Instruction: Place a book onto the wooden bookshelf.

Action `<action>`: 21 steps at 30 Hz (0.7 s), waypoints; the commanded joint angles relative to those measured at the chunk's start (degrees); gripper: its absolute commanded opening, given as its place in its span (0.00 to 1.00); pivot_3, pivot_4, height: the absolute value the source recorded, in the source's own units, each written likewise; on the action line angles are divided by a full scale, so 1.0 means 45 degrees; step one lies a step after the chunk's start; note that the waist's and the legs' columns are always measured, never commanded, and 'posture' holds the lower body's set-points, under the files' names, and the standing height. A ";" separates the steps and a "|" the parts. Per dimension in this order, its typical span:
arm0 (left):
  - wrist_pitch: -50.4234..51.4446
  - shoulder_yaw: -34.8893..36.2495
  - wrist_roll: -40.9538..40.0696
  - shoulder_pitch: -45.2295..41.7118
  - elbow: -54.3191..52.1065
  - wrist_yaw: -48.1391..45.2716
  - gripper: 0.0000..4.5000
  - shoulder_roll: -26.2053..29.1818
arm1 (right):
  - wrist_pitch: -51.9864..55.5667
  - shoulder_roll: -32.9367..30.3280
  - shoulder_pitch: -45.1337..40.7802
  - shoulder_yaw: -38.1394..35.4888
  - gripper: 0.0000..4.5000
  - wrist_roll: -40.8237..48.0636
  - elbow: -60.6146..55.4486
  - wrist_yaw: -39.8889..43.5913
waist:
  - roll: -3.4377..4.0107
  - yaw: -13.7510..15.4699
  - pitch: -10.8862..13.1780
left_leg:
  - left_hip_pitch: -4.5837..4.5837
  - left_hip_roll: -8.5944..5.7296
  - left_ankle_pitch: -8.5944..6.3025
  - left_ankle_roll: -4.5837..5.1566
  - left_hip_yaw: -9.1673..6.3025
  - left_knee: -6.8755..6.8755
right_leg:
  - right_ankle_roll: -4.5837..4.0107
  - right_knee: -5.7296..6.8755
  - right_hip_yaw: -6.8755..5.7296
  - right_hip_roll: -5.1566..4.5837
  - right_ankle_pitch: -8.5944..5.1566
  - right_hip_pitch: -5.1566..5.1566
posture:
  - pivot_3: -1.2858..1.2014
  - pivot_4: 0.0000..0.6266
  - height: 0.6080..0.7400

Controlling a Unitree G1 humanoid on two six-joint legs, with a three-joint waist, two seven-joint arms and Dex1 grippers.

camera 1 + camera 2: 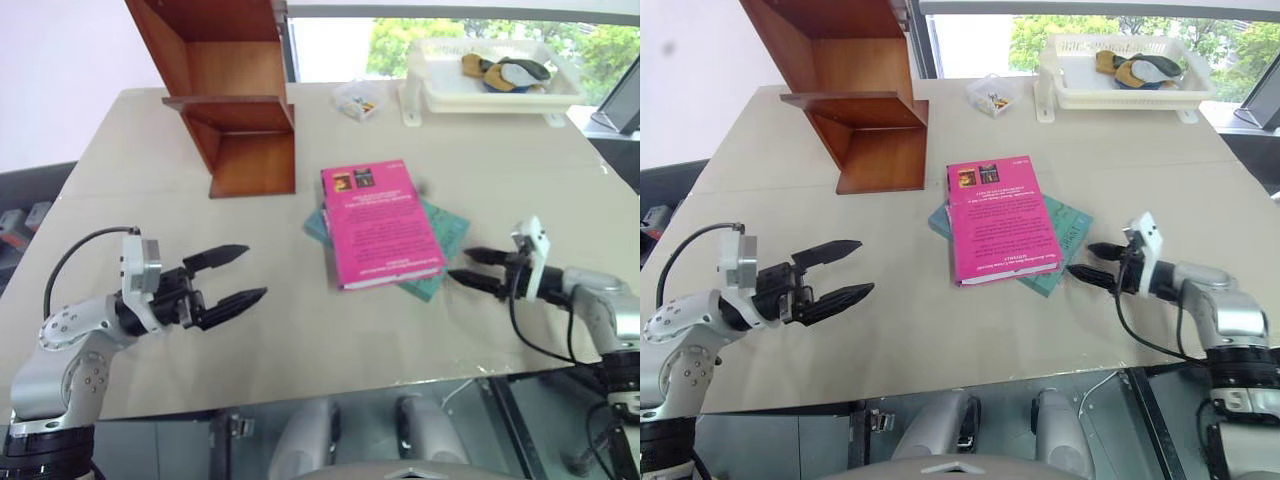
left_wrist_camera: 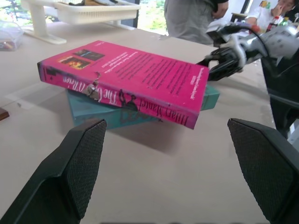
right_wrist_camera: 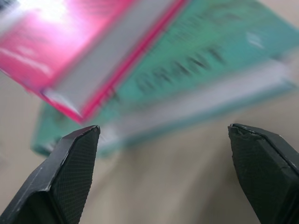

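Observation:
The pink book's corner overhangs the teal book (image 1: 447,230) with a gap (image 2: 175,132) below, so the teal book will stay put when I lift the pink book.
The pink book (image 1: 378,222) lies flat on a teal book (image 1: 441,231) in the middle of the table, back cover up. The wooden bookshelf (image 1: 232,95) stands at the table's far left. My left gripper (image 1: 240,275) hovers open over the near left of the table, pointing toward the books from a distance. My right gripper (image 1: 468,268) is open just right of the books, its fingertips close to the teal book's near corner and apart from it. The left wrist view shows the pink book's spine (image 2: 126,95) and the right gripper (image 2: 217,63) beyond it.
A white plastic tray (image 1: 500,90) with some items stands at the far right. A small clear box (image 1: 357,99) sits between it and the shelf. The table's near edge (image 1: 300,395) runs just below both grippers. A person stands beyond the table in the left wrist view.

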 commanded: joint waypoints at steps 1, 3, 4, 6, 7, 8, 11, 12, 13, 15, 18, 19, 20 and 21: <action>0.0208 -0.0077 -0.0301 -0.0469 -0.0139 0.0480 1.00 -0.0287 | -0.0805 -0.0725 0.0074 -0.0993 1.00 -0.0214 0.0068 -0.0270 | 0.0000 -0.0025 0.0000 | 0.0001 0.0003 0.0000 0.0000 0.0000 0.0001 | -0.0005 0.0005 0.0000 0.0001 -0.0003 0.0000 | 0.52 0.24 1.00; 0.0762 -0.0285 -0.0779 -0.0743 -0.0179 0.0579 1.00 -0.0536 | -0.0927 -0.1081 0.0273 -0.1392 1.00 -0.0092 0.0043 -0.0209 | 0.0000 -0.0041 0.0000 | 0.0009 0.0006 0.0002 -0.0001 -0.0001 0.0002 | -0.0003 0.0019 0.0001 0.0003 -0.0002 0.0000 | 0.52 0.24 1.00; 0.1031 -0.0447 -0.0950 -0.0879 -0.0218 0.0628 1.00 -0.0659 | -0.0900 -0.1226 0.0411 -0.1574 1.00 0.0027 -0.0083 -0.0130 | 0.0000 -0.0034 0.0000 | 0.0010 0.0007 0.0002 -0.0001 -0.0001 0.0002 | -0.0003 0.0021 0.0001 0.0007 -0.0002 0.0000 | 0.52 0.24 1.00; 0.1799 -0.0800 -0.1400 -0.1284 -0.0235 0.1014 1.00 -0.1029 | -0.0982 -0.1481 0.0738 -0.1919 1.00 0.0201 -0.0405 0.0012 | -0.0001 -0.0042 -0.0001 | 0.0010 0.0006 0.0002 0.0000 -0.0004 0.0003 | 0.0021 0.0021 -0.0002 0.0011 0.0011 0.0003 | 0.52 0.24 1.00; 0.2111 -0.0902 -0.1634 -0.1479 -0.0199 0.1249 1.00 -0.1265 | -0.0963 -0.1559 0.0889 -0.2066 1.00 0.0285 -0.0596 0.0043 | -0.0001 -0.0047 -0.0001 | 0.0009 0.0006 0.0002 0.0001 -0.0002 0.0005 | 0.0024 0.0020 -0.0001 0.0014 0.0012 0.0003 | 0.52 0.24 1.00; 0.2567 -0.1084 -0.1822 -0.1698 -0.0075 0.1539 1.00 -0.1481 | -0.0945 -0.1647 0.1059 -0.2239 1.00 0.0387 -0.0831 0.0077 | -0.0004 -0.0065 -0.0001 | 0.0008 0.0005 0.0002 0.0001 -0.0004 0.0006 | 0.0024 0.0020 -0.0001 0.0014 0.0012 0.0005 | 0.52 0.24 1.00; 0.3617 -0.1864 -0.1619 -0.2205 0.0541 0.2233 1.00 -0.1917 | -0.0771 -0.1874 0.1549 -0.2905 1.00 0.0931 -0.1816 0.0224 | -0.0002 -0.0072 0.0000 | 0.0007 0.0004 0.0002 0.0002 -0.0008 0.0021 | 0.0027 0.0024 -0.0004 0.0017 0.0013 0.0012 | 0.52 0.24 1.00; 0.4106 -0.2040 -0.1616 -0.2446 0.0894 0.2631 1.00 -0.2098 | -0.0721 -0.1929 0.1685 -0.3135 1.00 0.1132 -0.2186 0.0218 | 0.0003 -0.0072 -0.0002 | 0.0007 0.0003 0.0002 0.0002 -0.0008 0.0025 | 0.0028 0.0031 -0.0004 0.0020 0.0013 0.0013 | 0.52 0.24 1.00; 0.4556 -0.2178 -0.1615 -0.2698 0.1256 0.3037 1.00 -0.2296 | -0.0857 -0.1919 0.1821 -0.3401 1.00 0.1226 -0.2555 0.0076 | 0.0002 -0.0102 -0.0002 | 0.0010 0.0002 0.0002 0.0003 -0.0008 0.0028 | 0.0030 0.0038 -0.0003 0.0021 0.0013 0.0014 | 0.52 0.24 1.00; 0.5759 -0.2273 -0.1994 -0.3149 0.1948 0.3595 1.00 -0.2569 | -0.0904 -0.1939 0.2071 -0.3833 1.00 0.1479 -0.3176 -0.0053 | -0.0004 -0.0146 -0.0003 | 0.0012 0.0005 0.0002 0.0004 -0.0010 0.0045 | 0.0031 0.0049 -0.0003 0.0033 0.0013 0.0017 | 0.52 0.24 1.00; 0.7242 -0.2699 -0.2271 -0.3644 0.2644 0.3614 1.00 -0.2692 | -0.0700 -0.2062 0.2683 -0.4516 1.00 0.2024 -0.4177 0.0189 | -0.0006 -0.0146 -0.0003 | 0.0013 0.0009 0.0003 0.0003 -0.0020 0.0051 | 0.0033 0.0067 -0.0008 0.0050 0.0011 0.0018 | 0.52 0.24 1.00; 0.7424 -0.3129 -0.1977 -0.3715 0.2759 0.3369 1.00 -0.2555 | -0.0813 -0.2071 0.2959 -0.4798 1.00 0.2220 -0.4582 0.0350 | -0.0006 -0.0146 -0.0003 | 0.0012 0.0010 0.0003 0.0003 -0.0024 0.0051 | 0.0032 0.0067 -0.0011 0.0053 0.0011 0.0018 | 0.52 0.24 1.00; 0.7607 -0.3374 -0.1800 -0.3780 0.2898 0.3184 1.00 -0.2455 | -0.0802 -0.2056 0.3167 -0.5029 1.00 0.2495 -0.4964 0.0432 | -0.0006 -0.0142 -0.0003 | 0.0013 0.0009 0.0003 0.0003 -0.0024 0.0050 | 0.0033 0.0067 -0.0012 0.0054 0.0010 0.0017 | 0.52 0.24 1.00; 0.7892 -0.3441 -0.1833 -0.3901 0.3202 0.3129 1.00 -0.2505 | -0.0354 -0.2074 0.3365 -0.5309 1.00 0.3029 -0.5351 0.0404 | -0.0006 -0.0140 -0.0002 | 0.0011 0.0009 0.0003 0.0003 -0.0026 0.0050 | 0.0032 0.0064 -0.0014 0.0054 0.0009 0.0018 | 0.52 0.24 1.00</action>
